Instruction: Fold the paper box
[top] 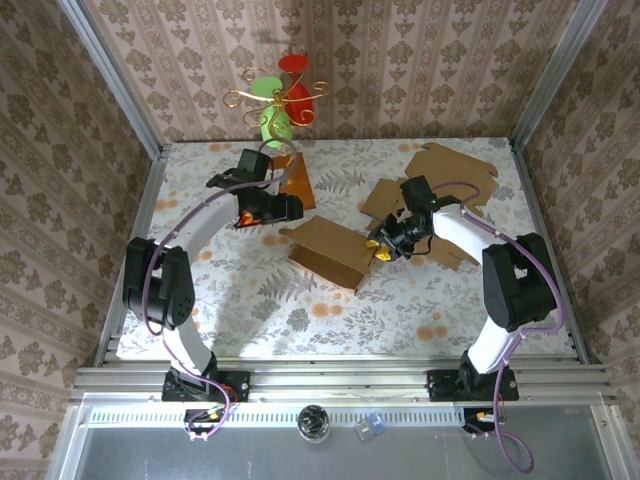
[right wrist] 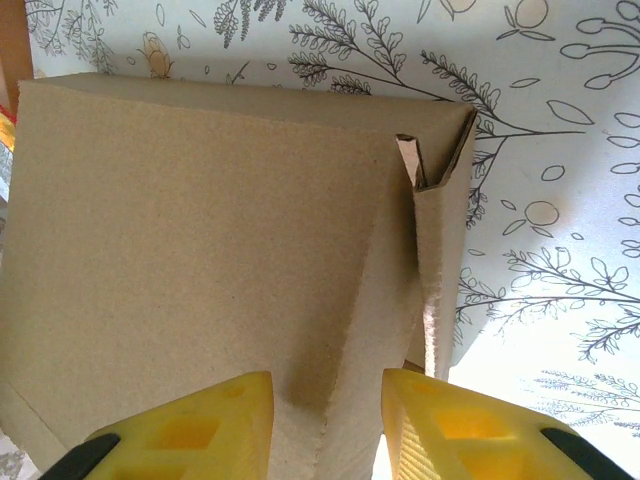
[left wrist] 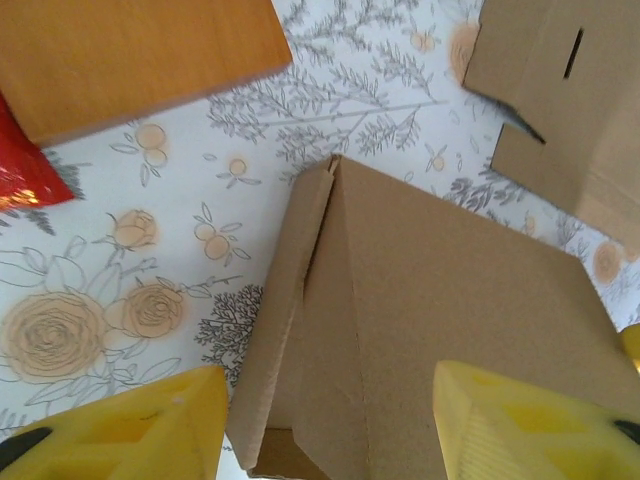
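Next, I turn the paper box [top: 332, 246] square and bring a gripper to each end [left wrist: 276, 318] before I fold further, because it lies crooked under my grippers.
The brown paper box [top: 328, 252] lies partly folded at the middle of the table, its side walls raised. My left gripper [top: 285, 215] hovers at the box's left corner. In the left wrist view this gripper [left wrist: 325, 440] is open, its yellow fingers [left wrist: 120, 435] standing wide on either side of the box corner [left wrist: 420, 330] without touching it. My right gripper [top: 378, 248] is at the box's right edge. In the right wrist view it [right wrist: 325, 430] is shut on a folded ridge of the box wall [right wrist: 400, 300].
An orange board [top: 296, 181] lies flat behind the left gripper, with a red packet [left wrist: 25, 170] beside it. Flat cardboard blanks [top: 445, 175] lie at the back right. A green and red ornament [top: 280, 100] stands at the back wall. Metal rails frame the table.
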